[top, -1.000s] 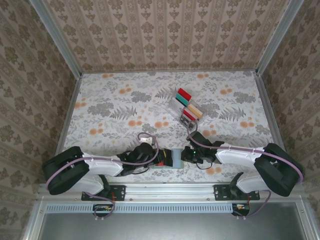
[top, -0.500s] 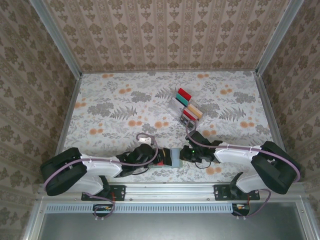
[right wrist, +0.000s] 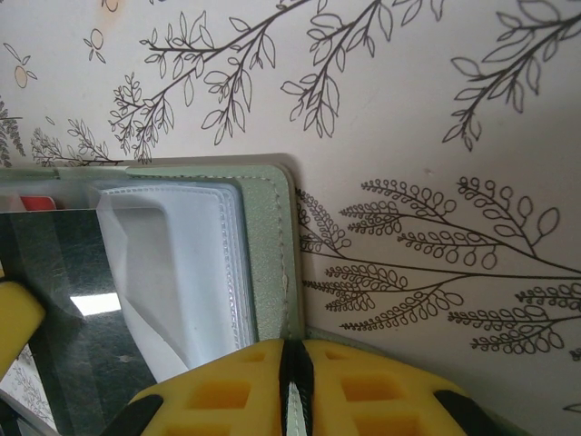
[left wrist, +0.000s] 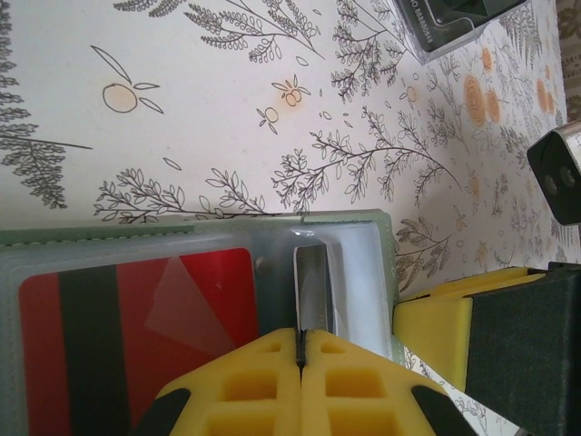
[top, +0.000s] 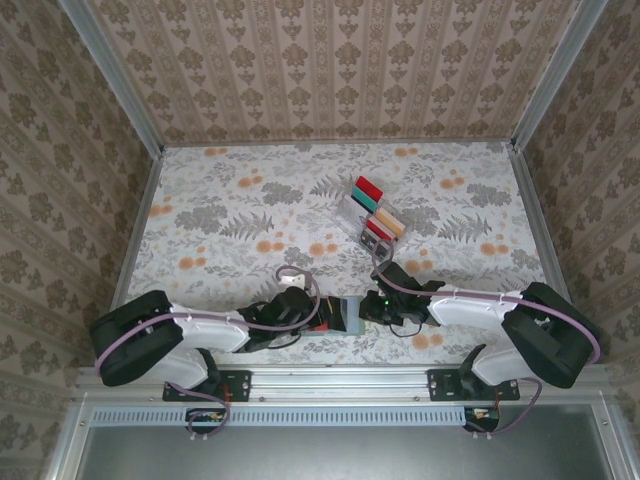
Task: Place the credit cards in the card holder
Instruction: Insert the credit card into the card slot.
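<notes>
Next, my left gripper lets go of the card's loose end (right wrist: 44,359) and pushes it deeper toward my right gripper, because the black card is only partway in the clear pocket (right wrist: 136,286).
The grey-green card holder (top: 349,314) lies open at the table's near edge, between both grippers. My left gripper (left wrist: 300,338) is shut on a thin black credit card (left wrist: 313,286), seen edge-on at a clear inner pocket. A red card (left wrist: 136,327) with a black stripe sits in the pocket beside it. My right gripper (right wrist: 292,359) is shut on the holder's stitched cover edge (right wrist: 268,245). The black card (right wrist: 54,309) shows at the left in the right wrist view. From above, the left gripper (top: 325,318) and right gripper (top: 368,310) face each other.
A clear slotted rack (top: 372,212) stands past the middle of the table, holding red, teal and beige cards; its corner (left wrist: 445,23) shows in the left wrist view. Patterned walls close in the table on three sides.
Almost nothing: both grippers keep their grips at the holder, and the left arm has shifted only slightly.
</notes>
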Motion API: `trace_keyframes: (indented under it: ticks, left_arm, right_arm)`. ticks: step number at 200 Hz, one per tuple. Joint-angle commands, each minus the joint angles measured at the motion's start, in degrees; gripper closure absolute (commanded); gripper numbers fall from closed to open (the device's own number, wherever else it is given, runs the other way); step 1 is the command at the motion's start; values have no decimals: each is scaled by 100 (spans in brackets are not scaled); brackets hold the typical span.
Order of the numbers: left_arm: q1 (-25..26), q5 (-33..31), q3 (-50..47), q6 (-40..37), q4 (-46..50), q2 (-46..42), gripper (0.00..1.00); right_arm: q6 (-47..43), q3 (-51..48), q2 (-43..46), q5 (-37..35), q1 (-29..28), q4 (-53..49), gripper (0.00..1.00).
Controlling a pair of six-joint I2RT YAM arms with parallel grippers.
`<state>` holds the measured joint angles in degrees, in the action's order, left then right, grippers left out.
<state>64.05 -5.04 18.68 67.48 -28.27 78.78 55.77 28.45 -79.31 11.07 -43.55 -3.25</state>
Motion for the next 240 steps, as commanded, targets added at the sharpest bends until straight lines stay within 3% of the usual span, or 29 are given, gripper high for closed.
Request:
trace_keyframes:
  ticks: [1,127,240]
  left_arm:
    - [37,-133,132,92,368,100,98]
    - [37,51,684,107,1031,471,92]
    - [30,328,1215,-183,1558,780,80]
  right_arm:
    - [91,-76,-331,-113,-62,-277,83]
    - [146,-15,-386,-78,-104,-297,83]
    - [155,38,-385,-117,-117,-339,83]
